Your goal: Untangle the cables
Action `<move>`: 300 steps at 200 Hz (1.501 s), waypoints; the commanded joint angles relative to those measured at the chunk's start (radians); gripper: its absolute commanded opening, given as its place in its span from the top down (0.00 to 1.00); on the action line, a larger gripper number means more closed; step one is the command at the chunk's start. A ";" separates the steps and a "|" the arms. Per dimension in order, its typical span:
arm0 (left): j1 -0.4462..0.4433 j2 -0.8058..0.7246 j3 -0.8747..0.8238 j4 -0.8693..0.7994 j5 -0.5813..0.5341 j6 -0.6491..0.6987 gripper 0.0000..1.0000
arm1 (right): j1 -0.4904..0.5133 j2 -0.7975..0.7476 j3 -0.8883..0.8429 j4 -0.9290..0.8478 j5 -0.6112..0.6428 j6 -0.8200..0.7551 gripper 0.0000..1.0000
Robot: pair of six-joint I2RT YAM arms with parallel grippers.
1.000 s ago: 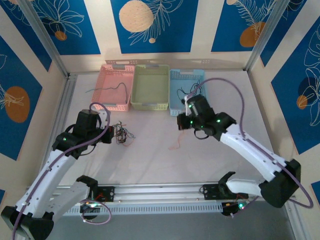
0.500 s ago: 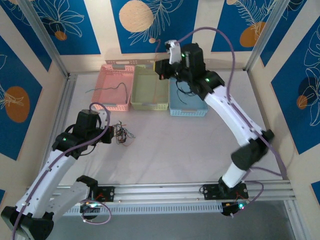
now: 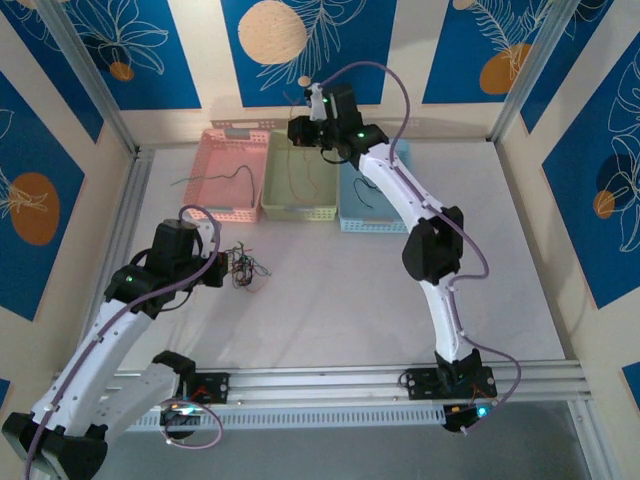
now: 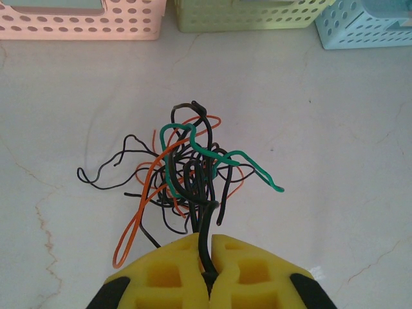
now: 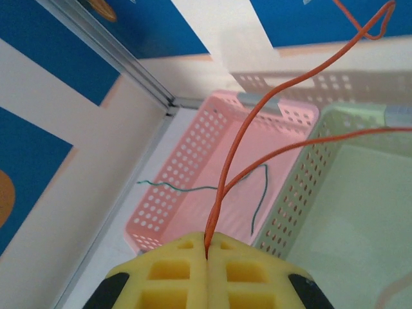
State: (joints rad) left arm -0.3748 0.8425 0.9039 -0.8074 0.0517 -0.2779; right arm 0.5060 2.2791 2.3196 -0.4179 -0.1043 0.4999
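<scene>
The orange cable (image 5: 239, 138) is clear of the tangle and over the open green basket, so the robot's right gripper should next lower toward the basket's bottom (image 3: 303, 178) and let the cable go there.
A tangle of black, orange and green cables (image 4: 192, 168) lies on the white table, left of centre (image 3: 246, 270). My left gripper (image 4: 207, 252) sits at its near side, shut on a black cable of the bundle. The same gripper (image 3: 222, 268) is low over the table. My right gripper (image 5: 207, 250) is shut on a thin orange cable (image 5: 235, 149) that rises and loops away from the fingers. The right arm is stretched far out, its gripper (image 3: 297, 132) raised above the back of the green basket (image 3: 298, 212).
Three baskets stand in a row at the back: pink (image 3: 232, 214), green, and blue (image 3: 375, 222). A thin green wire (image 5: 193, 188) lies in the pink basket (image 5: 205, 129), and a dark wire in the blue one. Metal frame posts and walls close in the sides.
The right arm has swung from the middle of the table up and back over the baskets, carrying the orange cable. The left arm and the tangle have stayed put.
</scene>
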 commanded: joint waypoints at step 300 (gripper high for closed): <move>0.010 0.009 -0.011 0.009 0.021 0.015 1.00 | 0.006 -0.476 -0.742 0.101 -0.085 -0.054 0.68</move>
State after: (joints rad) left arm -0.3748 0.8589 0.9028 -0.8013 0.0528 -0.2779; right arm 0.4820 1.9110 1.7420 -0.4019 -0.1513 0.4706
